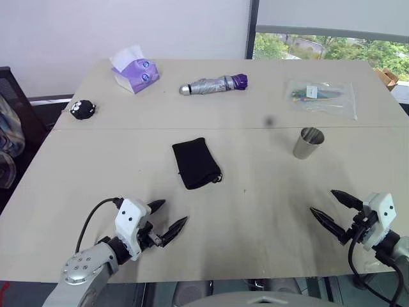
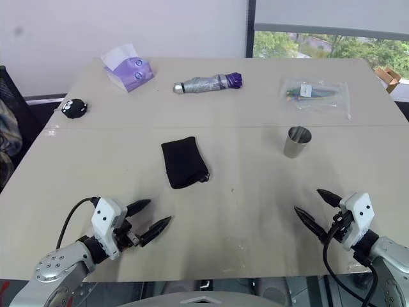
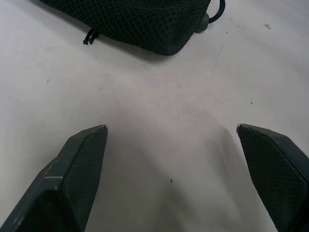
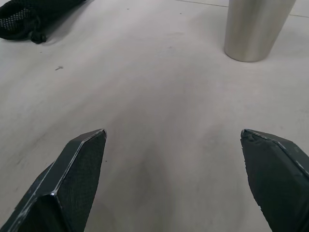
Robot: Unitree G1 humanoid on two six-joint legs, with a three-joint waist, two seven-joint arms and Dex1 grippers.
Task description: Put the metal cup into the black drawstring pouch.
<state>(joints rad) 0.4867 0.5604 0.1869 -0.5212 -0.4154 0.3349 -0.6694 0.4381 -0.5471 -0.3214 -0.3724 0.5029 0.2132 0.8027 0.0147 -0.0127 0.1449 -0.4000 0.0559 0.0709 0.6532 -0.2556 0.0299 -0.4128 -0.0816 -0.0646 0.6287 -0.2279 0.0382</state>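
Note:
The pouch's near edge [image 1: 185, 181] is free in front of my left gripper's open fingers, so I should keep moving forward until the fingers are around that edge [image 3: 140, 42], then close them.
The metal cup [image 1: 308, 142] stands upright on the right half of the table, its steel wall also seen in the right wrist view [image 4: 256, 29]. The black drawstring pouch [image 1: 195, 162] lies flat near the table's middle, with its cord at the near right corner; the left wrist view catches its mesh edge [image 3: 140, 21]. My left gripper [image 1: 171, 219] is open near the front left edge, short of the pouch, with nothing between its fingers. My right gripper [image 1: 331, 208] is open near the front right edge, short of the cup, and empty.
Along the back of the table [image 1: 255, 211] lie a purple tissue pack [image 1: 135, 71], a folded silver umbrella with a purple end [image 1: 214, 84] and a clear plastic bag [image 1: 319, 94]. A small round black fuzzy toy [image 1: 82, 109] sits at the far left.

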